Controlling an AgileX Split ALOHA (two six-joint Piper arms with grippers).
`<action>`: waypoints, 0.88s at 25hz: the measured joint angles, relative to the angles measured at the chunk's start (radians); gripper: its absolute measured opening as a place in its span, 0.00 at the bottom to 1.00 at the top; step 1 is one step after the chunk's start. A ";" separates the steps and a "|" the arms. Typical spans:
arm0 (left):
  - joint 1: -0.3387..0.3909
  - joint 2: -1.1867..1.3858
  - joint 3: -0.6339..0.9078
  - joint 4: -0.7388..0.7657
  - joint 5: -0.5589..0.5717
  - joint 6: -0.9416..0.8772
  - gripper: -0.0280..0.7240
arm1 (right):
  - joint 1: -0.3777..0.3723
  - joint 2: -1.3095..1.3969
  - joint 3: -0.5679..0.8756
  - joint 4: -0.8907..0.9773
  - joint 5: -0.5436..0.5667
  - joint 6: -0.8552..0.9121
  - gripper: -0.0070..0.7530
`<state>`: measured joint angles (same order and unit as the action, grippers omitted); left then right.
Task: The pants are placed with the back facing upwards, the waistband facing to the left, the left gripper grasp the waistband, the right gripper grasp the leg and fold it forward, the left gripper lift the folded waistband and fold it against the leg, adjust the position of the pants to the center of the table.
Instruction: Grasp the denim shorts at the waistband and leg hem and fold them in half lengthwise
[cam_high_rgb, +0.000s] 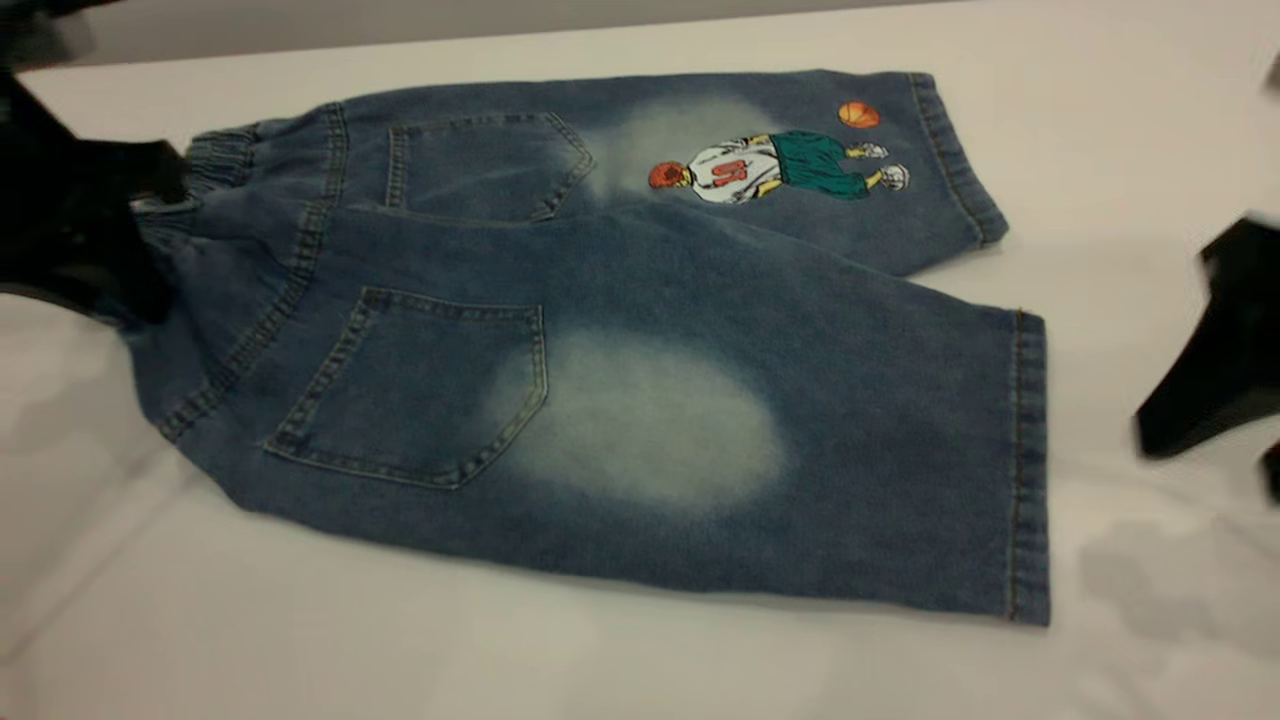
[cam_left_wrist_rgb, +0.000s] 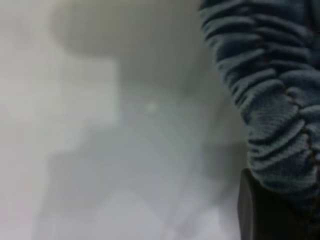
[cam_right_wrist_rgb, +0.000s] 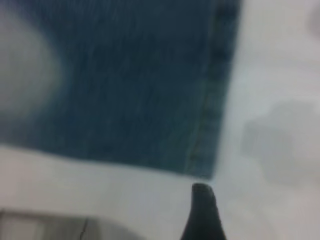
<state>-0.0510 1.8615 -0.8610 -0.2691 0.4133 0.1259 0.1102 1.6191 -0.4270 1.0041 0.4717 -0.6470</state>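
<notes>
My gripper will fold the near leg (cam_high_rgb: 768, 420) over, and that leg should cover most of the basketball-player print, since it looks as broad as the far leg (cam_high_rgb: 768, 156).
The pants (cam_high_rgb: 600, 330) lie flat on the table (cam_high_rgb: 640, 670), back up, with the waistband (cam_high_rgb: 215, 160) to the left. The near leg (cam_high_rgb: 860, 450) is plain, with a pale oval patch. The far leg carries the basketball-player print (cam_high_rgb: 780, 165). My left gripper (cam_high_rgb: 140, 240) is at the waistband's middle, shut on the ruffled band. In the left wrist view the gathered waistband (cam_left_wrist_rgb: 270, 100) runs down against one dark finger (cam_left_wrist_rgb: 260, 210). My right gripper (cam_high_rgb: 1210, 455) hovers open just past the near leg's hem (cam_high_rgb: 1030, 470), apart from it. Its fingertip (cam_right_wrist_rgb: 202, 197) shows off the hem corner (cam_right_wrist_rgb: 205, 155).
Bare white tabletop surrounds the pants, with wide room in front and to the right. The table's back edge (cam_high_rgb: 500, 35) runs along the top of the exterior view. The right arm's shadow (cam_high_rgb: 1170, 580) falls on the table near the hem.
</notes>
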 joint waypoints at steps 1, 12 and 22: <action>-0.017 0.000 0.000 0.000 -0.002 0.000 0.24 | 0.000 0.033 0.000 0.056 0.019 -0.059 0.60; -0.113 0.000 -0.001 -0.001 -0.005 0.000 0.24 | 0.000 0.297 0.000 0.506 0.097 -0.554 0.60; -0.113 0.000 -0.001 -0.004 0.000 0.000 0.24 | 0.000 0.411 0.000 0.686 0.110 -0.771 0.59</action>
<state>-0.1643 1.8615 -0.8619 -0.2730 0.4136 0.1262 0.1102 2.0303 -0.4270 1.6904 0.5819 -1.4181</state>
